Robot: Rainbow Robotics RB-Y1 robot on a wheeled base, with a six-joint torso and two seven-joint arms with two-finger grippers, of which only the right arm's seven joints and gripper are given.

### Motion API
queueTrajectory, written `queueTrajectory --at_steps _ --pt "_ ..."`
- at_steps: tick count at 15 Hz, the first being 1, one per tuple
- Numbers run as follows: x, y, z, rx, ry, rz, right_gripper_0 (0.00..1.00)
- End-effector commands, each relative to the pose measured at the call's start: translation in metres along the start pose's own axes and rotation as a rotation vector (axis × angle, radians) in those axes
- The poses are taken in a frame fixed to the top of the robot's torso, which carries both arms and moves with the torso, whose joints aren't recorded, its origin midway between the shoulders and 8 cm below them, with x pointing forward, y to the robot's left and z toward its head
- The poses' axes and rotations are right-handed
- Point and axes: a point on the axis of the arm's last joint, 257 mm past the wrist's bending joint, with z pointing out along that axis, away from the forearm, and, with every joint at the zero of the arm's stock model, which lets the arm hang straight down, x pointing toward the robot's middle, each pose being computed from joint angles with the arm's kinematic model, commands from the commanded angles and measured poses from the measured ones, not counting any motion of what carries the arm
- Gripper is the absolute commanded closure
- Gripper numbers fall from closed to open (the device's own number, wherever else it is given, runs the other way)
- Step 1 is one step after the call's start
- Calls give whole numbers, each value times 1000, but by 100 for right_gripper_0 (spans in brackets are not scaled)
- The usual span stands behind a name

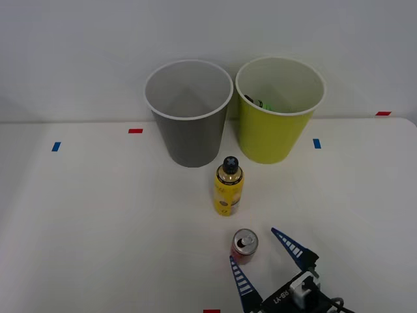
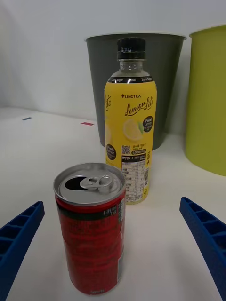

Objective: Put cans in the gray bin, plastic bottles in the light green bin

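The can [image 1: 244, 246] will sink almost out of view when I drop it in, because the gray bin's tall near side [image 1: 194, 140] hides the bin's bottom.
A small red can [image 1: 245, 245] [image 2: 92, 230] with a silver top stands upright on the white table near the front. Behind it stands the yellow plastic bottle [image 1: 229, 186] [image 2: 130, 122] with a black cap. At the back are the gray bin [image 1: 189, 114] [image 2: 160, 70] and, to its right, the light green bin [image 1: 279, 112] [image 2: 207, 99]. My right gripper [image 1: 262, 253] [image 2: 113, 247] is open just right of and in front of the can, its blue fingers [image 1: 241, 282] spread, one close beside the can, neither touching it.
Something dark and green lies inside the light green bin [image 1: 260, 104]. Small red [image 1: 135, 131] and blue [image 1: 56, 146] tape marks dot the table [image 1: 98, 215]. A wall rises right behind the bins.
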Motion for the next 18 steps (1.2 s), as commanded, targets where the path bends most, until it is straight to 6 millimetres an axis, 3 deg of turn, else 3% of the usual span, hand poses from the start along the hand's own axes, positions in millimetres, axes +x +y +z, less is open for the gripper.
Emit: queueTrajectory --at_steps 1,3,9,14,18 --pt "5 4 4 5 20 21 0" --pt "1 5 10 7 7 19 0" --pt "13 0 20 5 63 17 0" --pt "12 14 34 -25 70 29 0" --pt "11 13 39 -25 69 15 0"
